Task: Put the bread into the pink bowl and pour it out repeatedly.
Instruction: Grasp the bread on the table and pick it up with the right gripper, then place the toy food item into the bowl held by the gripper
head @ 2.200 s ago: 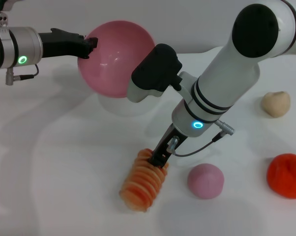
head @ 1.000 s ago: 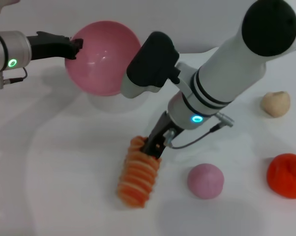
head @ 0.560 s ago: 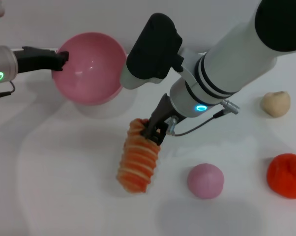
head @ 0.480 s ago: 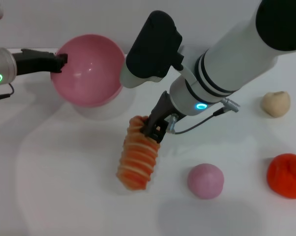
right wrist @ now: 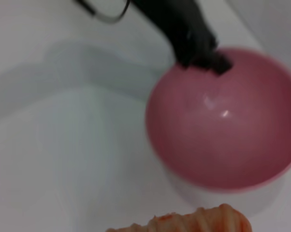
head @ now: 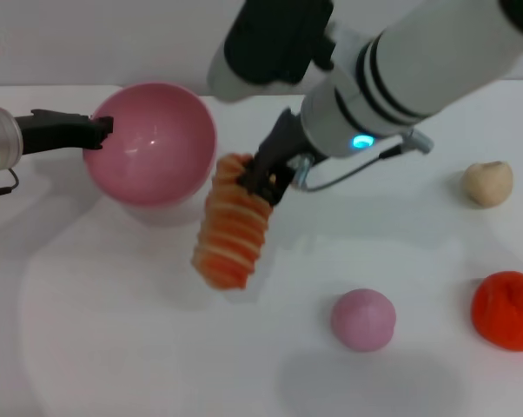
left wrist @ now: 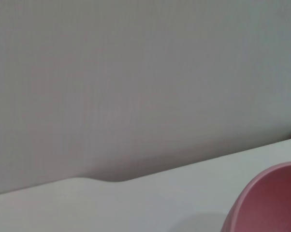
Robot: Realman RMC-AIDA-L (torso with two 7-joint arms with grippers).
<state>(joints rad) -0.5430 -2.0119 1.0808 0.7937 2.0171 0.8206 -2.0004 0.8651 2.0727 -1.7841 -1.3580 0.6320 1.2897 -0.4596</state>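
The bread (head: 231, 233) is hanging outside the pink bowl's rim. My left gripper should move the bowl's hollow (head: 153, 146) under the bread first, and my right gripper should open after that.
The bread (head: 229, 223), a ridged orange and cream loaf, hangs lengthwise in the air just right of the pink bowl (head: 150, 144). My right gripper (head: 261, 178) is shut on the loaf's upper end. The bowl stands upright with its empty hollow facing up. My left gripper (head: 95, 132) is shut on the bowl's left rim. In the right wrist view the bowl (right wrist: 226, 118) sits beyond the bread (right wrist: 194, 221), with the left gripper (right wrist: 199, 50) on its rim. The left wrist view shows only an edge of the bowl (left wrist: 269, 202).
A pink ball (head: 362, 319) lies on the white table right of the bread. A red-orange lump (head: 506, 310) sits at the right edge, and a small beige lump (head: 487, 182) lies behind it.
My right gripper has lifted the bread off the table and carried it up and left toward the bowl. The left gripper has swung the bowl left.
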